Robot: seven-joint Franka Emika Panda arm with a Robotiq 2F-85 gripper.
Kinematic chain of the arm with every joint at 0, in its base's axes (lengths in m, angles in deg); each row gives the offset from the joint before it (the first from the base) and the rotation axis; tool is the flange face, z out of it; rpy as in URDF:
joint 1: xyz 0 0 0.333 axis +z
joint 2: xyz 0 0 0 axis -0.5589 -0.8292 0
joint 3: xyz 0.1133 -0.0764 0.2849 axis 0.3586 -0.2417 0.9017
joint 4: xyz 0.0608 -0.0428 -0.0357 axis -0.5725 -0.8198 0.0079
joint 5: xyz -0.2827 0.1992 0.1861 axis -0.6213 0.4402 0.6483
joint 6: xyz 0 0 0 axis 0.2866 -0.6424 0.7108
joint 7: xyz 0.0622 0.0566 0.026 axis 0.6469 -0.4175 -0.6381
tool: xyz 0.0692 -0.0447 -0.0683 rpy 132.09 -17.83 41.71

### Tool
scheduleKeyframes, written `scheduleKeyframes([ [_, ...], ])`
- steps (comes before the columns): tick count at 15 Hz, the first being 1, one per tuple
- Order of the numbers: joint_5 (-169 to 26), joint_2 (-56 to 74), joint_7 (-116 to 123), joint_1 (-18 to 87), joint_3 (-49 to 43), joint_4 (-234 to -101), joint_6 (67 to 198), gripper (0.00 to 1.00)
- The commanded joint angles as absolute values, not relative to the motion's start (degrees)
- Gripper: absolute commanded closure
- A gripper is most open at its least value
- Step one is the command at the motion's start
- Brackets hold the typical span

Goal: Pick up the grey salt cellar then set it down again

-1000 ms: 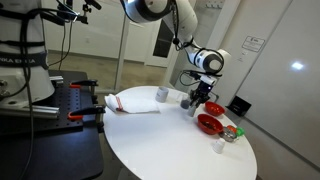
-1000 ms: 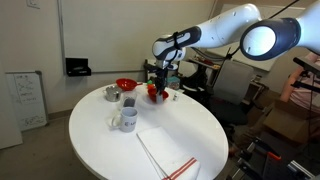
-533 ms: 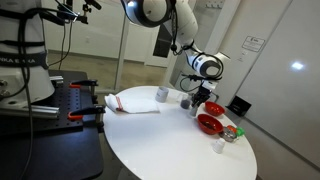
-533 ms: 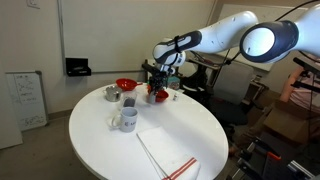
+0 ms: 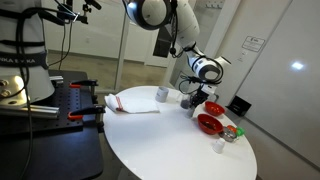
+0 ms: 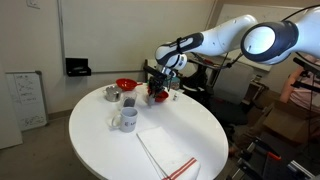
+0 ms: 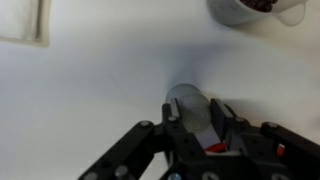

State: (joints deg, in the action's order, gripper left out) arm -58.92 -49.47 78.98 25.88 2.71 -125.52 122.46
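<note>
My gripper should go down until the bottom of the grey salt cellar [image 7: 195, 111] rests on a clear patch of white table [image 5: 188, 119] before it lets go. The cellar is upright over that patch now.
The grey salt cellar [image 7: 192, 108] is a small grey cylinder that stands upright between my two fingers in the wrist view. My gripper [image 7: 195, 120] is shut on it, with a finger pressed on each side. In an exterior view the gripper [image 5: 191, 98] is low over the far part of the round white table [image 5: 170, 140], with the salt cellar [image 5: 186, 101] at its tip. In the other exterior view the gripper [image 6: 155, 90] hides most of the cellar. I cannot tell whether the cellar touches the table.
A grey cup [image 5: 162, 94] stands left of the gripper. Two red bowls [image 5: 208, 124] and a small white shaker [image 5: 217, 146] are to its right. A white cloth [image 5: 130, 103] lies at the table's edge. A mug [image 6: 127, 118] and a red bowl [image 6: 125, 84] show in an exterior view.
My gripper has shifted a little away from the red bowls and towards the grey cup, staying low over the table.
</note>
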Motion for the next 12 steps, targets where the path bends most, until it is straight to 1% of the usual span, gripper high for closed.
scheduleKeyframes([
  [1,-59.6,-49.0,80.7,26.7,1.5,-127.4,121.4,0.9],
  [7,-60.2,-48.9,80.5,27.5,0.5,-128.5,120.6,0.9],
  [8,-60.3,-48.6,80.4,27.6,0.3,-128.7,120.2,0.4],
  [9,-60.4,-48.2,80.6,27.7,0.0,-129.0,120.4,0.38],
  [11,-60.5,-47.1,80.8,28.0,-0.6,-129.9,120.9,0.26],
  [12,-60.7,-46.5,81.0,28.2,-1.1,-130.4,121.0,0.18],
])
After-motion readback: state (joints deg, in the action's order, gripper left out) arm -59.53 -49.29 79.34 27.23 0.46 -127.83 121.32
